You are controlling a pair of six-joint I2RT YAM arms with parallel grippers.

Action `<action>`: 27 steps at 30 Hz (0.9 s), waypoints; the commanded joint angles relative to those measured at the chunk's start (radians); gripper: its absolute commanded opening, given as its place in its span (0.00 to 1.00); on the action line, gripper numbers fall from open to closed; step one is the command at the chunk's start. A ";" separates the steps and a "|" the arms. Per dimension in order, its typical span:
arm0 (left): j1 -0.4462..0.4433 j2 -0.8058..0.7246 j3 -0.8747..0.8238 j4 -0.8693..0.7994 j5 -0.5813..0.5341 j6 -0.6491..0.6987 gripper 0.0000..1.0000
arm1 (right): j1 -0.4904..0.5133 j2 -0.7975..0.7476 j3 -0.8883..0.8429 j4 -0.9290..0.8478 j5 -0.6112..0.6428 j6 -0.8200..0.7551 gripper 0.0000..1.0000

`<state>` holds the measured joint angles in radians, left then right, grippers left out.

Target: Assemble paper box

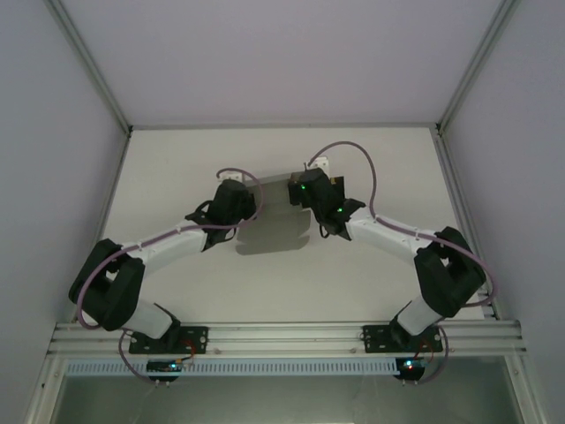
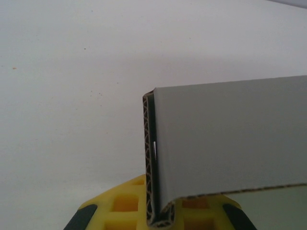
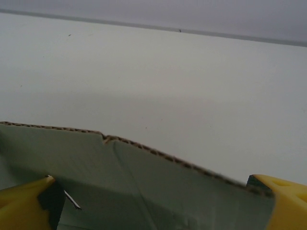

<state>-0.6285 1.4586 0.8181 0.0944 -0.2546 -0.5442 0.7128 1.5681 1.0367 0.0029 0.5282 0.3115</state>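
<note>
The creased panel [image 3: 177, 184] lies broadside across the fingers of the robot's open right gripper, so the right gripper should move back and approach the box's loose end from outside.
The paper box [image 1: 275, 193] is grey corrugated cardboard, held off the table between the two arms at the far middle. My left gripper [image 1: 240, 191] is shut on it. In the left wrist view its yellow fingers [image 2: 120, 211] pinch a doubled, folded edge of the box [image 2: 230, 139], and a wide panel runs off to the right. My right gripper [image 1: 302, 189] stands wide open at the box's other end. Its yellow fingertips [image 3: 21, 203] sit far apart, with a creased panel of the box [image 3: 144, 187] lying across the gap and reaching past the left finger.
The box's own grey panels spread over the white table [image 1: 194, 291] below the grippers. White enclosure walls with metal frame posts [image 1: 88, 66] close in the left, right and back. An aluminium rail [image 1: 282, 337] with the arm bases runs along the near edge.
</note>
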 commanded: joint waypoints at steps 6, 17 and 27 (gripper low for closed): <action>-0.012 -0.093 0.025 -0.073 -0.083 -0.032 0.00 | 0.013 -0.189 -0.068 -0.161 0.063 0.073 0.99; -0.001 -0.110 0.045 -0.091 -0.084 0.039 0.00 | -0.028 -0.458 -0.274 -0.373 -0.059 0.101 0.99; -0.001 -0.123 0.049 -0.111 -0.030 0.067 0.00 | -0.062 -0.336 -0.236 -0.214 -0.148 0.052 0.99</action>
<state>-0.6300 1.3666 0.8223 -0.0002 -0.3008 -0.4992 0.6605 1.2034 0.7601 -0.2710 0.4133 0.3840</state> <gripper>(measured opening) 0.055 0.993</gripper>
